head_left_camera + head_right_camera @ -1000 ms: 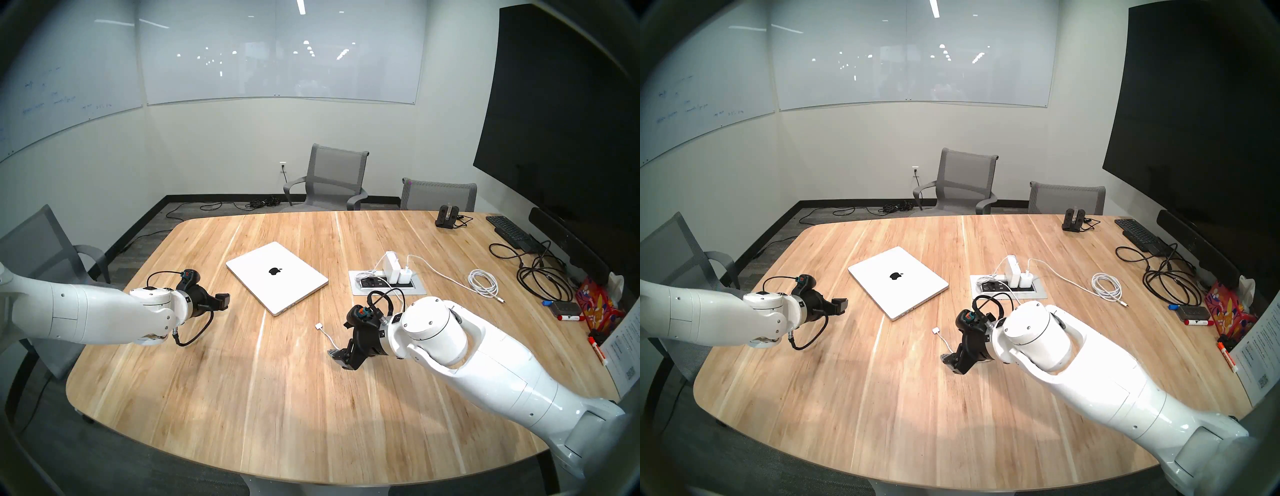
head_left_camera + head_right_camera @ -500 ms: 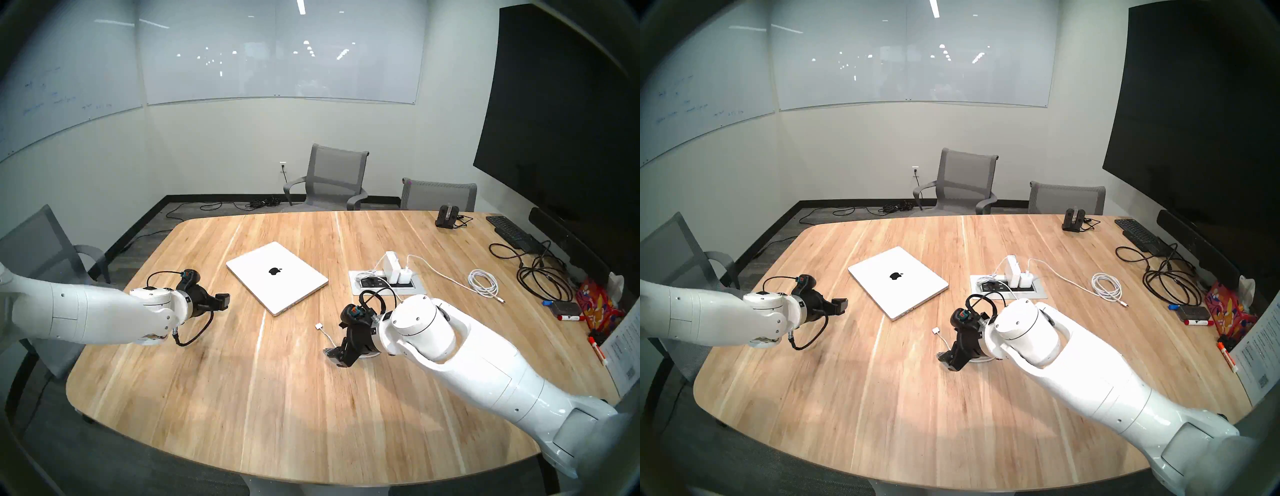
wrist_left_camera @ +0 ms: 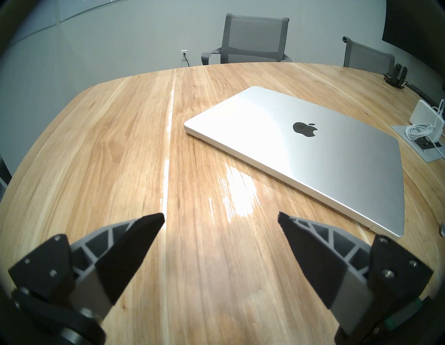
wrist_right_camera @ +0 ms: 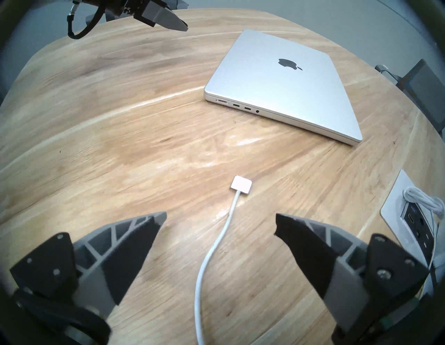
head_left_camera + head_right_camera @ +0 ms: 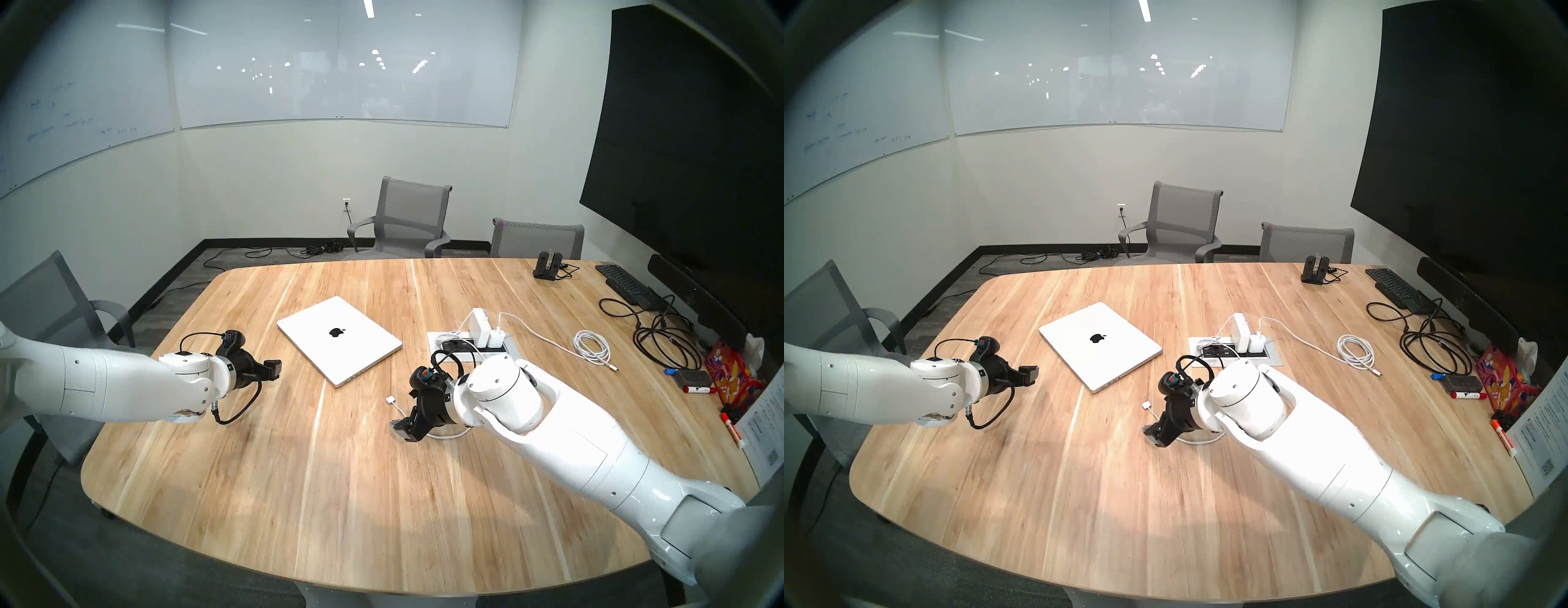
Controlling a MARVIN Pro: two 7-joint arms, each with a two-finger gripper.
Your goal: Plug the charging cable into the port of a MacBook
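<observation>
I expect the flat white plug (image 5: 391,400) to stick out in front and hardly droop when I carry the cord, because the cord (image 4: 232,208) runs straight just behind the plug.
The MacBook (image 5: 339,339) lies shut on the wooden table (image 5: 297,488), its row of ports (image 4: 237,106) facing my right arm. The charging cable (image 4: 212,250) runs over the wood and ends in a flat white plug (image 4: 241,185), which lies a short way in front of the laptop's port side. My right gripper (image 4: 221,218) hovers open just behind the plug, the cord passing between its fingers (image 4: 134,241) without touching them. To the laptop's left my left gripper (image 3: 221,219) hangs open and empty above bare wood. The cable's far end leaves a large white power brick (image 5: 480,326).
A recessed socket plate (image 5: 473,346) holds the brick and a smaller adapter. A partly coiled white cable (image 5: 592,346), black cables (image 5: 662,339), a keyboard (image 5: 623,282), markers and a colourful box crowd the right edge. Grey chairs (image 5: 407,220) stand behind and on the left.
My right arm has slid leftward and a little away from me, bringing its open gripper close behind the plug. The left arm, the laptop and the plug have stayed put.
</observation>
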